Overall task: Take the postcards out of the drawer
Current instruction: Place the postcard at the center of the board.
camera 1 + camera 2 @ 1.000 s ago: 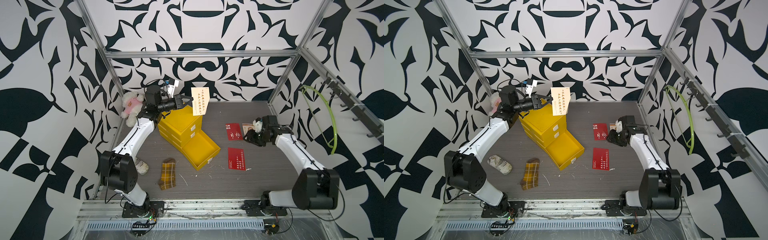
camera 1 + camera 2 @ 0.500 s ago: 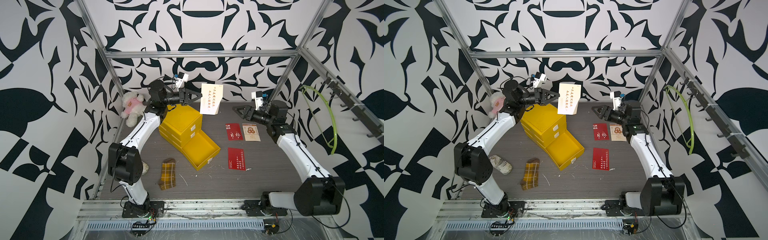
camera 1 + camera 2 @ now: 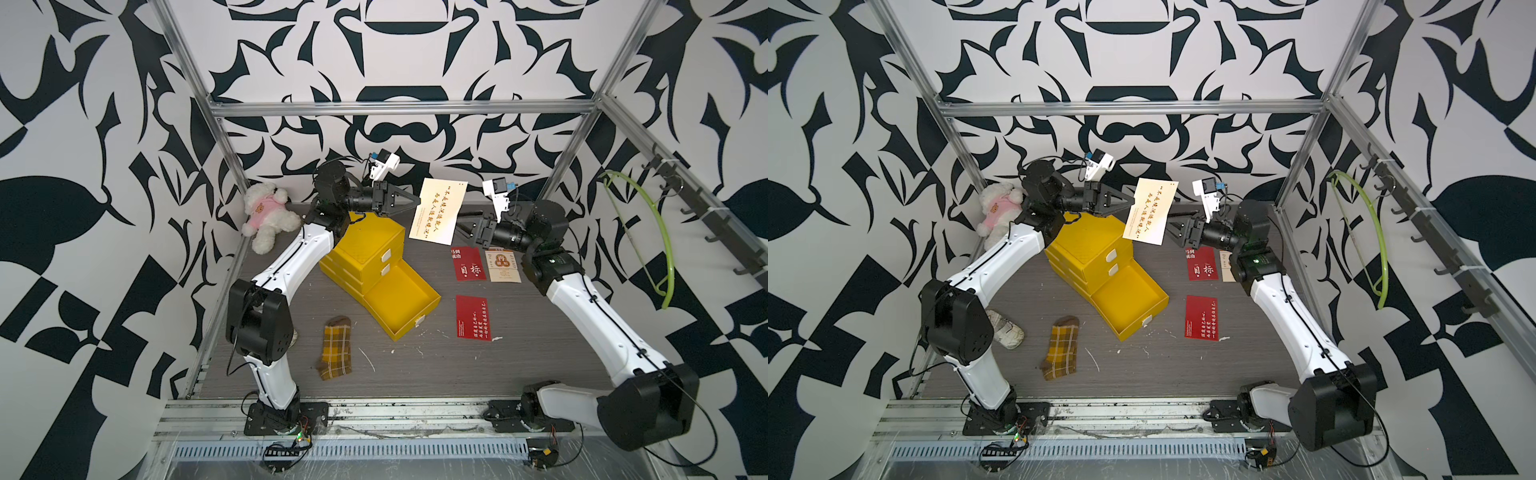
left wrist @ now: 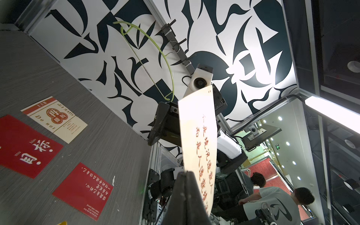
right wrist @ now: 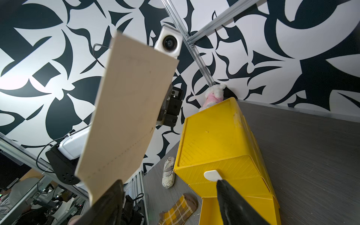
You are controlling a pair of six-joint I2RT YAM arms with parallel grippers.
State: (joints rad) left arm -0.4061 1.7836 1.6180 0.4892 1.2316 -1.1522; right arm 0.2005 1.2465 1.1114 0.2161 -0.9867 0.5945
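The cream postcard's free edge (image 3: pixel 461 206) is outside my right gripper's open fingers, so I should move them across to straddle that edge (image 3: pixel 455 229) before closing them to take over.
My left gripper (image 3: pixel 417 202) (image 3: pixel 1133 202) is shut on one edge of a cream postcard (image 3: pixel 437 211) (image 3: pixel 1150 211) with red characters, held upright in the air beside the yellow drawer unit (image 3: pixel 370 245). In the left wrist view the card (image 4: pixel 198 136) rises from the closed left gripper (image 4: pixel 186 173). My right gripper (image 3: pixel 459 227) (image 5: pixel 169 182) faces the card's blank back (image 5: pixel 128 109), jaws wide apart, one finger at its edge. The bottom drawer (image 3: pixel 399 299) stands pulled out and bare. Three postcards lie on the table: red (image 3: pixel 467 264), cream with orange band (image 3: pixel 503 266), red (image 3: pixel 473 318).
A plaid sock (image 3: pixel 336 353) lies near the front left. A white plush toy (image 3: pixel 266 214) sits in the back left corner. A small patterned shoe (image 3: pixel 1005 328) lies by the left arm's base. A green hanger (image 3: pixel 648 232) hangs on the right wall rail.
My left arm carried the cream card up and to the right, away from above the drawers. My right gripper left the cream card on the table, rose, opened and came up to the held card.
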